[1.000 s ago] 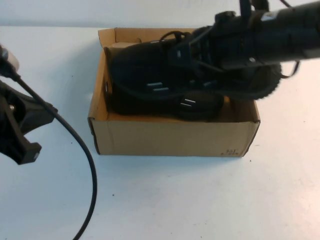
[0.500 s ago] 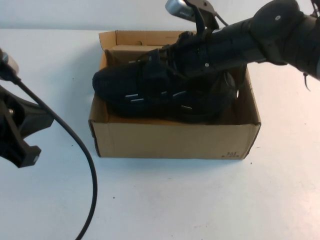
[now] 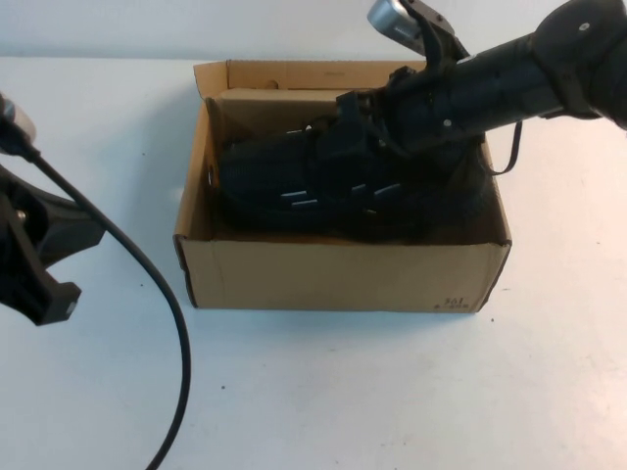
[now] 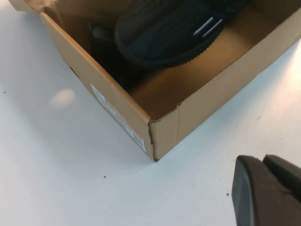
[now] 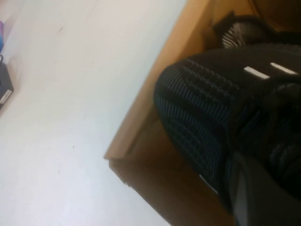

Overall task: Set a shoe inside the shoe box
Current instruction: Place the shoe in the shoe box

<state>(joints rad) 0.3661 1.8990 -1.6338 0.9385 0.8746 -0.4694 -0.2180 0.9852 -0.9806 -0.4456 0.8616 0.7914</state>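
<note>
Next, my right gripper moves the held black shoe back to the gap [image 4: 202,73] by the box's near side before lowering it, because the held shoe is over the second shoe [image 4: 126,55].
The brown shoe box [image 3: 343,276] stands open in the middle of the table. My right gripper [image 3: 343,132] reaches in from the far right and is shut on the laces part of a black shoe [image 3: 269,171], which lies low inside the box with its toe near the left wall. A second black shoe [image 3: 411,217] lies under and beside it. In the right wrist view the held shoe's toe [image 5: 202,99] sits by the box wall [image 5: 141,117], with one finger [image 5: 254,197] against it. My left gripper [image 3: 49,289] is parked left of the box, shut and empty [image 4: 264,162].
A black cable [image 3: 167,323] runs from the left arm across the white table toward the front. The left wrist view shows the box's near corner [image 4: 153,136] and the shoe toe [image 4: 160,33] inside. A dark object [image 5: 3,87] shows at the left edge of the right wrist view.
My right gripper has lowered the shoe from above the box rim down into the box and drawn it right, so its toe is now inside the left wall. The left arm has not moved.
</note>
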